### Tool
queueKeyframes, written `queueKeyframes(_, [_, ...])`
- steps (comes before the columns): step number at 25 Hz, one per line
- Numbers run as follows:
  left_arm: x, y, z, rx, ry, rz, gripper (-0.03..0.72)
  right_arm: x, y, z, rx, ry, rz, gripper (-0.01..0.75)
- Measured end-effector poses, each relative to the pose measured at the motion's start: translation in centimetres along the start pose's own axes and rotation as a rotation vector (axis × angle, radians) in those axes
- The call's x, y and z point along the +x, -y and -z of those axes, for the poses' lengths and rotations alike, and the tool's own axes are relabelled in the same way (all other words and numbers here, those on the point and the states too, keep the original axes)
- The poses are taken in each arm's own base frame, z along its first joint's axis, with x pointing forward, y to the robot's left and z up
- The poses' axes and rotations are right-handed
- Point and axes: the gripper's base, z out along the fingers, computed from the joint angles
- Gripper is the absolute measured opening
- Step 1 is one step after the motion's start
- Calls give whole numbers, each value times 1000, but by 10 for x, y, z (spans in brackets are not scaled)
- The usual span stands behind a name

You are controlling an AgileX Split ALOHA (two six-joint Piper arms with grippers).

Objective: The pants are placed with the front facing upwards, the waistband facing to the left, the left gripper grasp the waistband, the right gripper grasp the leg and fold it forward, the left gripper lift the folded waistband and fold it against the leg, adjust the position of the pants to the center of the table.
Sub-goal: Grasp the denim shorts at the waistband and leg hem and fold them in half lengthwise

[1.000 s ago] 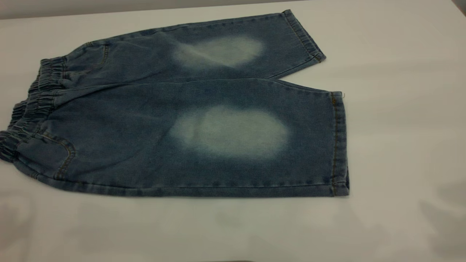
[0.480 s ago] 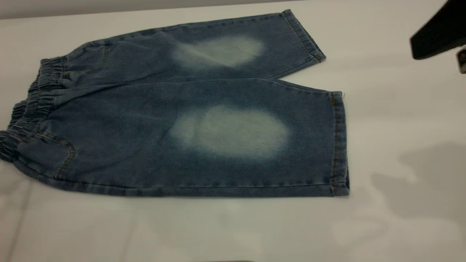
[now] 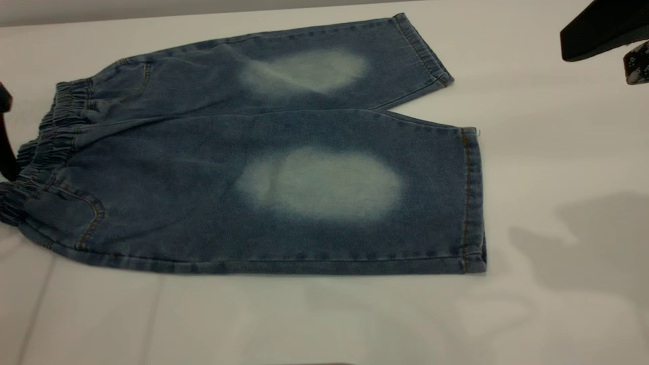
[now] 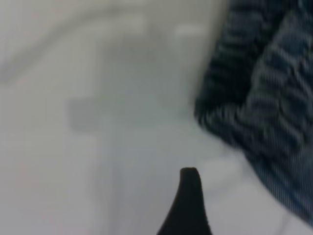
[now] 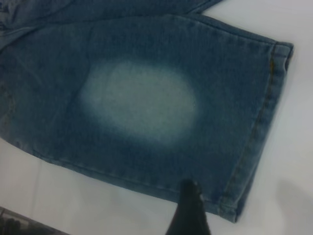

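The waistband's near end is lying free next to my left gripper's finger. I should now move my left gripper in until its fingers are on both sides of the crinkled band, and then close them.
The pants lie flat on the white table, front up, each leg showing a pale oval. The crinkled waistband points left and the two leg hems point right. Only a black sliver of my left gripper shows at the left edge, just beside the waistband; in its wrist view one finger hovers over bare table near the waistband. High at the far right, clear of the hems, my right gripper stands open. In its wrist view, its finger shows beside the near leg's hem corner. Neither gripper holds anything.
Bare tabletop surrounds the pants, with wide room to the right and along the near edge. The table's far edge runs just behind the upper leg. Arm shadows fall on the right side.
The right gripper came in at the upper right and slid slightly left. The left gripper appeared at the left edge by the waistband. The pants have not moved.
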Motion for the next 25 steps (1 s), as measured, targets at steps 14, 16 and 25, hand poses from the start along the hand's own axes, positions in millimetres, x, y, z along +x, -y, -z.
queueKeyframes(14, [-2,3,-49,25,-38,73,570,-1,1,0,8,10,-1,496])
queueKeyframes(16, [-1,2,-51,24,-42,73,566,-1,1,0,8,10,-1,496])
queueKeyframes(25, [-2,3,-54,25,-45,72,154,2,0,-2,-15,-25,-20,496])
